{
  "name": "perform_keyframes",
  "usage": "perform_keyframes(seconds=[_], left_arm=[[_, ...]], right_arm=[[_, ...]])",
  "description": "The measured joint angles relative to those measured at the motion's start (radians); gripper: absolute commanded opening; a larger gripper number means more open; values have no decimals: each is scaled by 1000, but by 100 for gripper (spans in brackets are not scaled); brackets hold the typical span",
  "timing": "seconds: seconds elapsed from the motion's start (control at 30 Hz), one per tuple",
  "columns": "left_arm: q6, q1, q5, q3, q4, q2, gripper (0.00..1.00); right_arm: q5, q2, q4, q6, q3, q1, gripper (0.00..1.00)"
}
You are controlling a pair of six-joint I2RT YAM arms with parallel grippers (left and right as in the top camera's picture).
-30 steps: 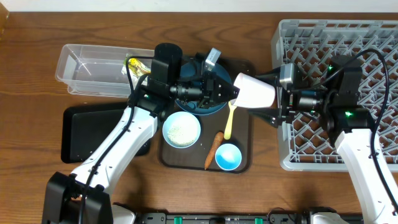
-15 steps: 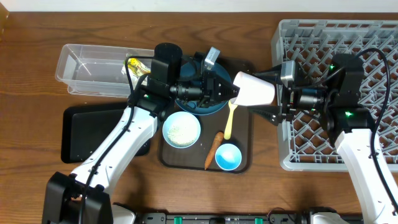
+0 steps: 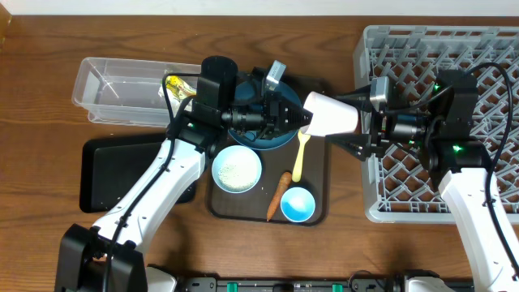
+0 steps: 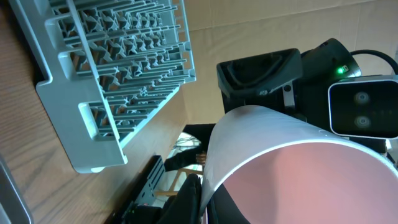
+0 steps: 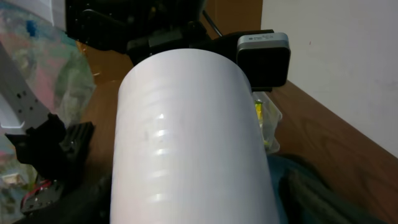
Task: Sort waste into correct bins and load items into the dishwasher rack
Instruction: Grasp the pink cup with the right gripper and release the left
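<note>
I should first take the cup's body (image 3: 336, 117) with my right gripper, because my left gripper has the white cup's rim (image 3: 307, 113) and the dishwasher rack is on my right gripper's side.
The white cup with pinkish inside (image 3: 331, 116) lies sideways in the air between both arms, above the brown tray. My left gripper (image 3: 302, 120) is shut on its rim, as the left wrist view shows (image 4: 202, 199). My right gripper (image 3: 350, 122) is open, with its fingers either side of the cup's body (image 5: 193, 137). The blue plate (image 3: 268, 139), the white bowl with rice (image 3: 237, 169), the carrot (image 3: 279, 195), the light-blue cup (image 3: 298, 203) and the yellow spoon (image 3: 300, 156) lie on the tray. The yellow-green wrapper (image 3: 180, 86) is in the clear tub (image 3: 122, 81). The tissue is out of view.
The grey dishwasher rack (image 3: 486, 49) stands at the right, under my right arm. The black bin (image 3: 113, 170) lies at the left, in front of the clear tub. The dark brown tray (image 3: 320, 89) is in the middle.
My right wrist has drawn slightly to the right. The cup and my left gripper have hardly moved.
</note>
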Motion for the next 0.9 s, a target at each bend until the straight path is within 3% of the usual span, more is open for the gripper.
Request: perform_keyframes(seconds=[0.43,0.57,0.73,0.9], left_arm=[[-27,0,-6,-5,66,1,7],[-26,0,-6,-6,71,1,11],[-1,0,-5,-5,76,1,30],[84,0,-23,-5,11,1,34]], right_arm=[[-23,0,3,7,7,-10,59],[-23,0,0,7,7,-11,56],[-17,0,-14,8,7,-11,53],[-8,0,-44,10,7,-11,42]])
